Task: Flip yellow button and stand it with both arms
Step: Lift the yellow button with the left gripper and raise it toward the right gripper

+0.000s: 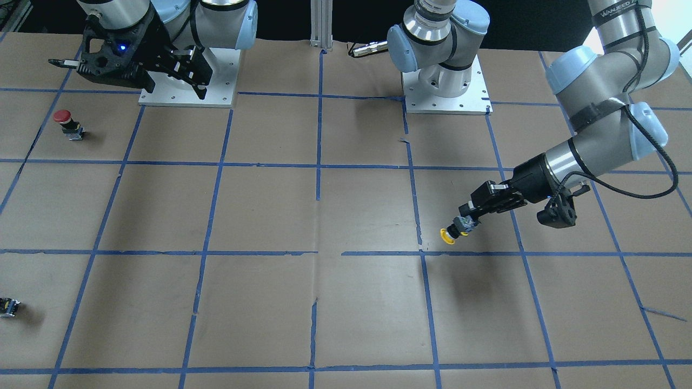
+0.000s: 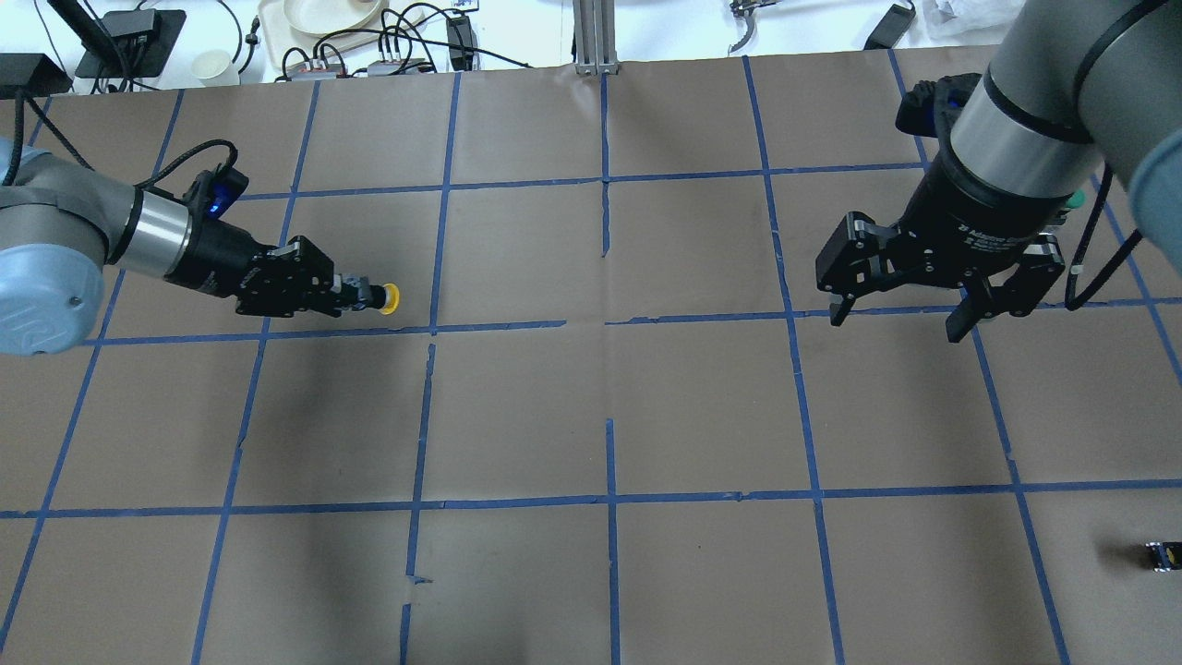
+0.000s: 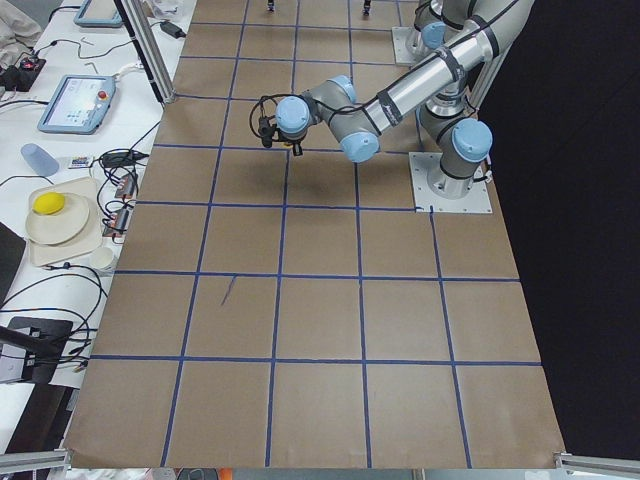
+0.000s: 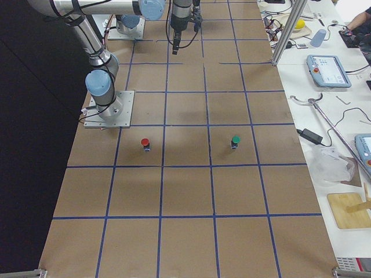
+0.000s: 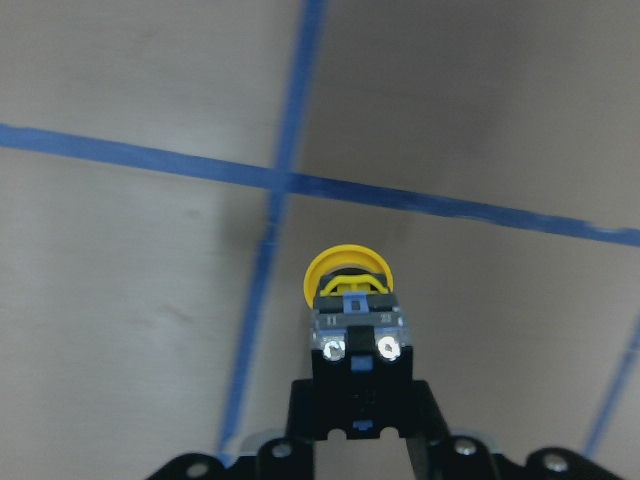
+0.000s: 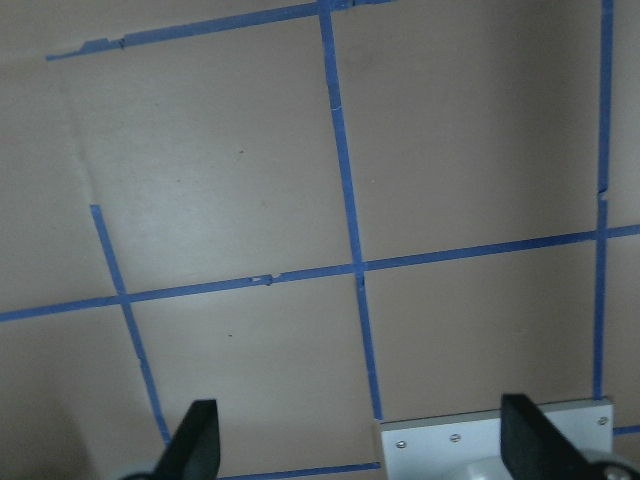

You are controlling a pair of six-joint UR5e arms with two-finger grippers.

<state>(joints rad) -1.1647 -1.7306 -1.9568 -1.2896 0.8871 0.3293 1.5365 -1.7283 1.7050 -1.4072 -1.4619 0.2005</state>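
The yellow cap should come along stiffly when the robot carries the button by its block base (image 1: 465, 223), because a black neck (image 1: 453, 230) connects the cap to the base.
The yellow button (image 2: 391, 297) hangs on its side well above the table, its yellow cap pointing away from my left gripper (image 2: 349, 294). That gripper is shut on the button's grey-black block base. In the front view the button (image 1: 448, 235) tilts cap-down off the left gripper (image 1: 469, 219). The left wrist view shows the base with two screws in the gripper (image 5: 355, 395) and the cap (image 5: 345, 272) beyond. My right gripper (image 2: 896, 325) is open and empty, high over the table's right side, far from the button. Its fingers (image 6: 195, 445) stand wide apart.
A red-capped button (image 1: 64, 120) stands near the right arm's base plate (image 1: 221, 97). A green-capped button (image 4: 235, 141) stands beside it. A tiny black-grey block (image 2: 1163, 554) lies at the near right. Blue tape lines grid the brown paper.
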